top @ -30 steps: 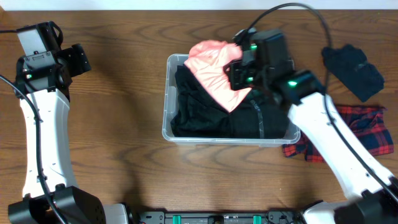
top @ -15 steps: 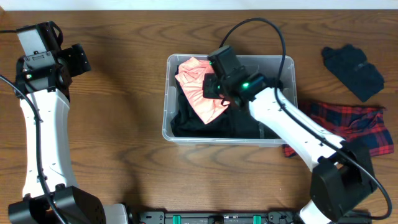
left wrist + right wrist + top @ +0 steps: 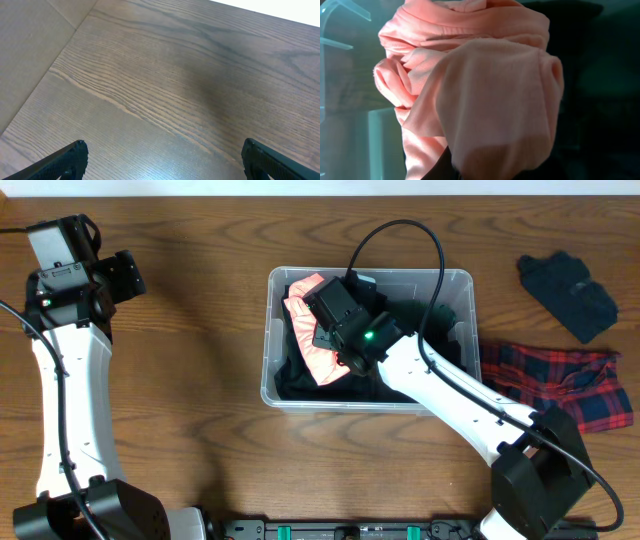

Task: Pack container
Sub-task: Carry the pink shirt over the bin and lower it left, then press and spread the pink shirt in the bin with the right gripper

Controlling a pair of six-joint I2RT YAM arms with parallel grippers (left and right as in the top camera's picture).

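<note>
The pink cloth [image 3: 316,356] is bunched up next to the container's side, so my right gripper should open, grip the cloth nearby, and lay it out over the black clothing [image 3: 362,387].
The clear container [image 3: 266,350] sits mid-table, holding black clothing [image 3: 300,380]. My right gripper [image 3: 328,330] is down inside its left half, shut on a pink cloth [image 3: 303,345] that bunches against the left wall. In the right wrist view the pink cloth [image 3: 485,100] fills the frame and hides the fingers, with the container wall [image 3: 340,50] at the left and black clothing [image 3: 600,100] at the right. My left gripper [image 3: 125,275] is open and empty at the far left; its wrist view [image 3: 160,162] shows only bare wood.
A dark navy garment [image 3: 568,295] lies at the back right. A red plaid cloth [image 3: 560,380] lies to the right of the container, partly under my right arm. The right arm's cable loops above the container.
My right gripper has carried the pink cloth leftward and down, from above the container's middle into its left half. The left arm has not moved.
</note>
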